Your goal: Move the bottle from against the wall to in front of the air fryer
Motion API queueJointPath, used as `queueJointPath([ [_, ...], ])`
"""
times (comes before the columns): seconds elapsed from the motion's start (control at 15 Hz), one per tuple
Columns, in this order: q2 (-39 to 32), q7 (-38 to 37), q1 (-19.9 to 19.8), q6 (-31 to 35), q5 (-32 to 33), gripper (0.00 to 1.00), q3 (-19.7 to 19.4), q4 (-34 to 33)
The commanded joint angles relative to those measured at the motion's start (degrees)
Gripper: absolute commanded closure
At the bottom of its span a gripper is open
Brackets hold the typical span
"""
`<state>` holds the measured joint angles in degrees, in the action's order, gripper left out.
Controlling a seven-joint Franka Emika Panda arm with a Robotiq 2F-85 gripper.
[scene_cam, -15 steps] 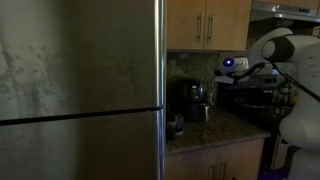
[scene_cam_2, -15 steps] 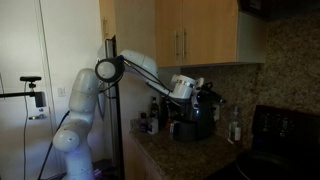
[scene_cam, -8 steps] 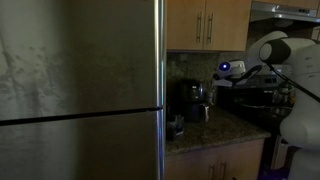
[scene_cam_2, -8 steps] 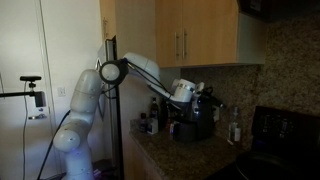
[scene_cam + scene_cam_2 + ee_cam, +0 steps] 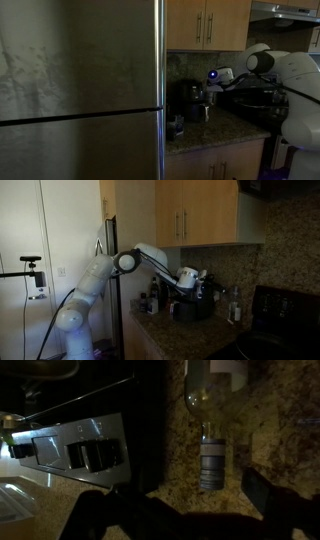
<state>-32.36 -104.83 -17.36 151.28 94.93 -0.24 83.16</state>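
My gripper keeps going toward the end with the cap, since the bottle's neck points into the gap between the gripper's open fingers, until the fingers are on both sides of the bottle's neck.
In the wrist view the bottle is small and slim with a pale label. It stands on the speckled granite counter, ahead of my gripper and between its two dark fingers. The gripper is open and empty, and apart from the bottle. The black air fryer shows in both exterior views, with the gripper hovering just above it. In an exterior view a small pale-topped bottle stands by the tiled wall. The wrist view is very dark.
A black appliance with a silver panel fills the left of the wrist view. The bottle has a clear glass body. A steel fridge side blocks much of an exterior view. A dark stove and other bottles flank the air fryer.
The arm has reached further in and lower, bringing the gripper closer over the air fryer and counter. The gripper stays open; the bottle has not moved.
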Motion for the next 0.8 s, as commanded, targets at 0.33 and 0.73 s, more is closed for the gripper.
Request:
queueJointPath([
  [0.33,-6.1,0.5,0.5,-3.1,0.1,0.00,-0.1,-8.0],
  [0.73,-14.1,-1.9,2.2,-7.1,1.1,0.00,-0.6,-18.8],
])
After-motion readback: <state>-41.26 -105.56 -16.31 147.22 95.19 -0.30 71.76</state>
